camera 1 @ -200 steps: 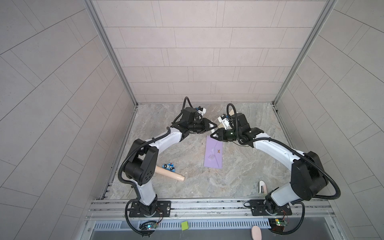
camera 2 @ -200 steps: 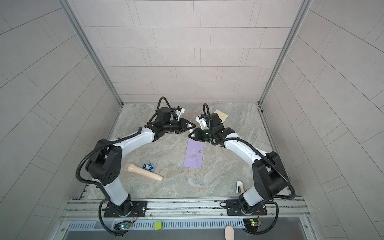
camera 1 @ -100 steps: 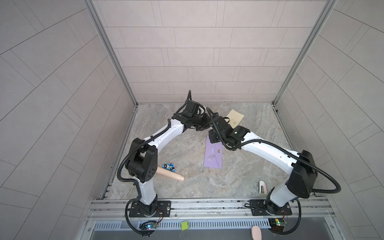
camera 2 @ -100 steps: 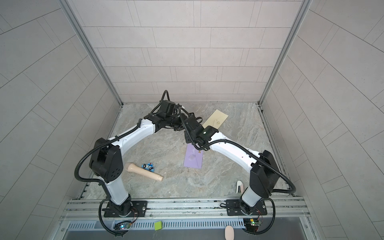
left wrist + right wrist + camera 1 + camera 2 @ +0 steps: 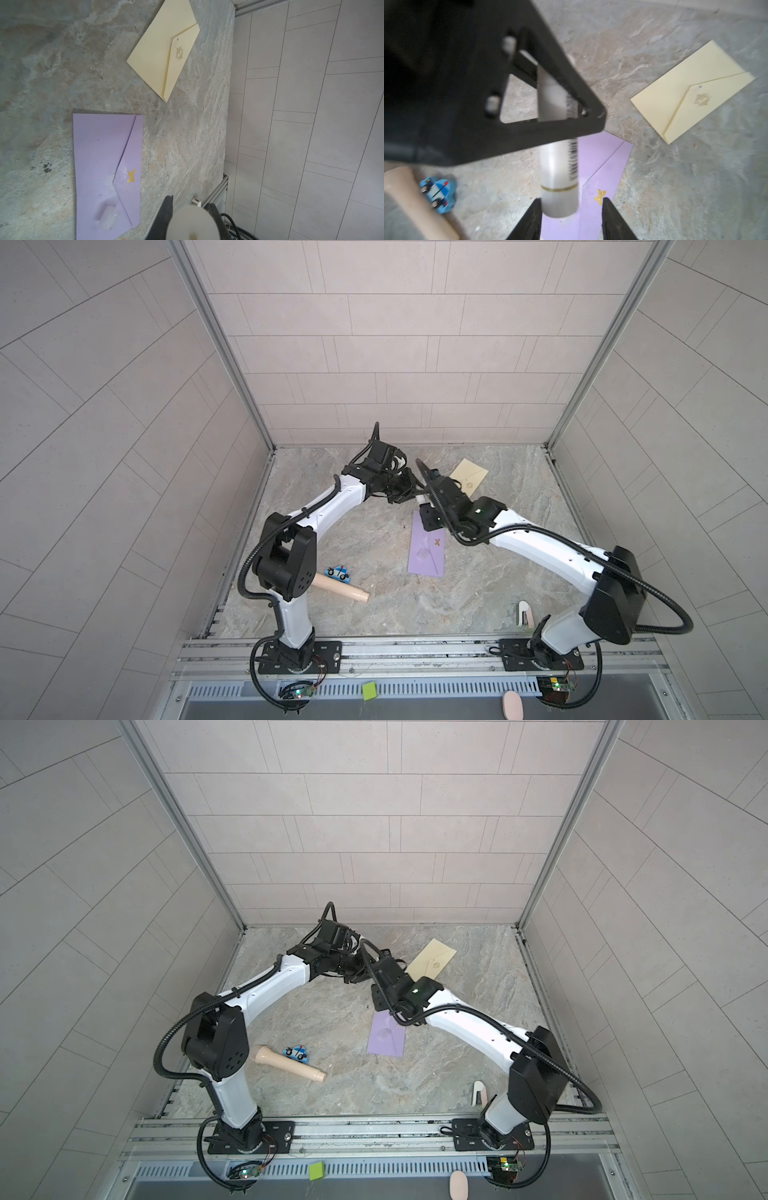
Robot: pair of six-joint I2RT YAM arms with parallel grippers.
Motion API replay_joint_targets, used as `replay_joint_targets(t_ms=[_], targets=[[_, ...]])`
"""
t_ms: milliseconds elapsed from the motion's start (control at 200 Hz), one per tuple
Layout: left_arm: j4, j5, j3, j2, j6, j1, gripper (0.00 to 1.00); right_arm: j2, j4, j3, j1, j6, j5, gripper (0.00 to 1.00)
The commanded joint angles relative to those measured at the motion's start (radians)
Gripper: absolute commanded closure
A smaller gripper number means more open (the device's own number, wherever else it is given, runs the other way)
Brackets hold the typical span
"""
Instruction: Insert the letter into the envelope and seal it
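Next, I reach to the gold ring [image 5: 559,188] with my right gripper before I close it, because the glue stick's end with the cap [image 5: 560,206] sits shallow at the ends of my right gripper's fingers, against one finger.
The purple envelope [image 5: 426,556] lies flat at mid-table with its flap folded down and a gold butterfly on it. A small translucent piece [image 5: 109,216] rests on it. The letter is out of view. Above the envelope's far end, my left gripper [image 5: 405,493] is shut on a white glue stick [image 5: 558,176]. My right gripper [image 5: 423,506] meets it from the other side. Its jaws stand open in the right wrist view [image 5: 572,209], around the stick's capped end. One finger [image 5: 532,218] is against the cap, the other stands apart. In the left wrist view the stick's round end fills my left gripper [image 5: 190,205].
A cream envelope [image 5: 469,479] lies at the back right, flap down. A wooden peg [image 5: 340,587] and a small blue toy car [image 5: 337,571] lie at the front left by the left arm's base. A small white object [image 5: 524,612] stands at the front right.
My right arm has swung left, uncovering more of the cream envelope. Its jaws have spread apart around the glue stick's end. The left gripper keeps its hold.
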Motion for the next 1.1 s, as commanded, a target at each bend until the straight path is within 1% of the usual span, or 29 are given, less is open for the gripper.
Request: replay_joint_targets(t_ms=[0,45,115,240,325,370,485,635,781,921,1006,1066,1096], targets=[[0.093,0.032,-0.035,-0.029,0.032,-0.004,1.00,-0.101,0.191,-0.086,-0.143,0.043,-0.509,0.50],[0.116,0.052,-0.043,-0.037,0.040,-0.005,1.00,-0.122,0.251,-0.128,-0.193,0.079,-0.607,0.50],[0.151,0.086,-0.049,-0.042,0.044,-0.004,1.00,-0.135,0.317,-0.176,-0.248,0.117,-0.703,0.50],[0.214,0.136,-0.060,-0.048,0.019,-0.006,1.00,-0.127,0.394,-0.234,-0.298,0.159,-0.794,0.51],[0.252,0.145,-0.071,-0.056,0.001,-0.006,1.00,-0.106,0.466,-0.256,-0.295,0.193,-0.855,0.53],[0.266,0.149,-0.076,-0.060,-0.004,-0.006,1.00,-0.097,0.481,-0.261,-0.293,0.207,-0.861,0.53],[0.279,0.159,-0.080,-0.070,-0.005,-0.009,1.00,-0.086,0.498,-0.267,-0.293,0.209,-0.842,0.55],[0.280,0.169,-0.083,-0.072,-0.011,-0.011,1.00,-0.055,0.506,-0.242,-0.293,0.212,-0.828,0.64],[0.288,0.171,-0.085,-0.072,-0.020,-0.012,1.00,-0.023,0.513,-0.212,-0.293,0.217,-0.825,0.67],[0.289,0.167,-0.086,-0.072,-0.024,-0.013,1.00,-0.012,0.503,-0.197,-0.294,0.219,-0.791,0.79],[0.272,0.149,-0.084,-0.070,-0.034,-0.012,1.00,-0.025,0.407,-0.176,-0.286,0.176,-0.692,0.89],[0.235,0.128,-0.073,-0.064,-0.037,-0.012,1.00,-0.037,0.290,-0.147,-0.265,0.119,-0.563,0.95],[0.209,0.118,-0.061,-0.058,-0.039,-0.012,1.00,-0.042,0.229,-0.127,-0.248,0.093,-0.471,0.97]])
